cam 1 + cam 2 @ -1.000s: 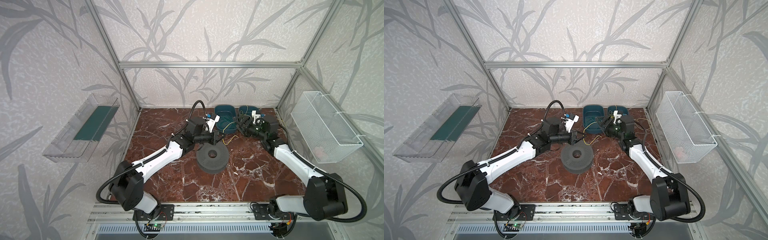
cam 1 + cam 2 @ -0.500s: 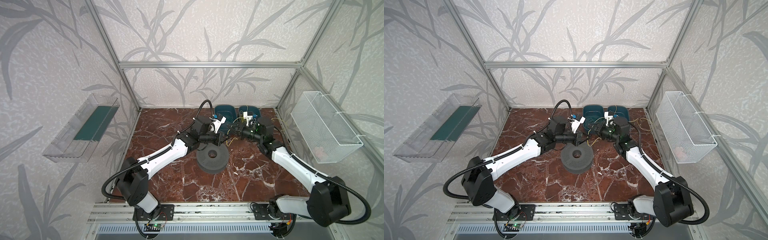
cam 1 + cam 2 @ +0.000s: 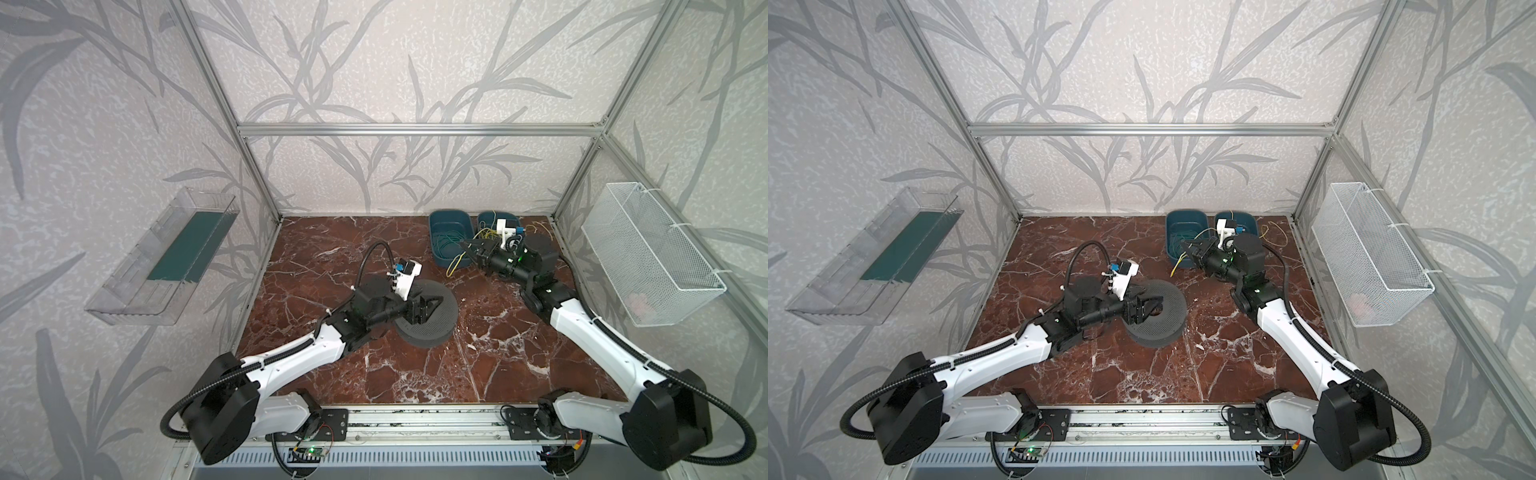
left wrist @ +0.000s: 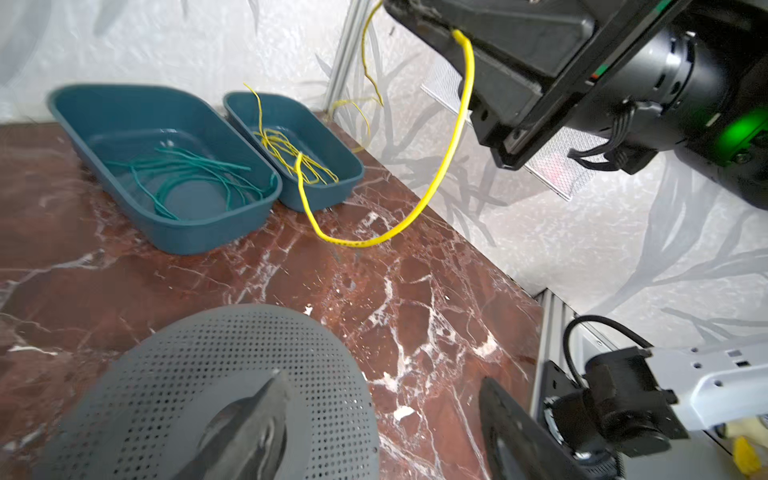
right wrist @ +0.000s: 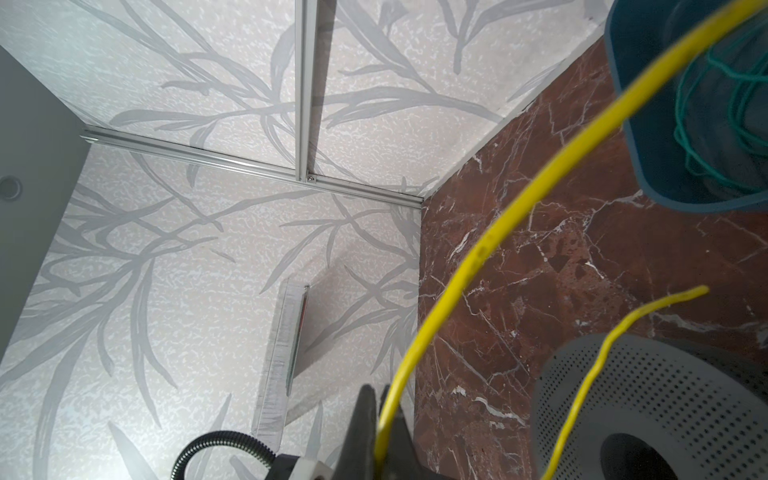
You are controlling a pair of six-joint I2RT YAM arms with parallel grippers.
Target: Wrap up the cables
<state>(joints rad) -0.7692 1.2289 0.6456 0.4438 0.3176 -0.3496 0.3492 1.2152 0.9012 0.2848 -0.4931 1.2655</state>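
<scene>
The robot's left gripper should turn and reach for the yellow cable's loose end next while the right gripper holds the cable nearly still, because that end hangs free from the right gripper.
A thin yellow cable is pinched in my right gripper, which is shut on it above the table in front of the bins. From the jaws the cable sags in the air and its loose end curls up short of the smaller teal bin, where more yellow cables lie tangled. A short free end hangs over the grey perforated spool. My left gripper stands open just above that spool, empty, well apart from the cable.
A larger teal bin beside the smaller one holds green cables. A white wire basket hangs on the right wall, and a clear tray on the left wall. Aluminium frame posts stand at the back corners.
The two grippers met just in front of the bins; the right one shut on the yellow cable and rose a little. The left one opened, let go and dropped back over the spool.
</scene>
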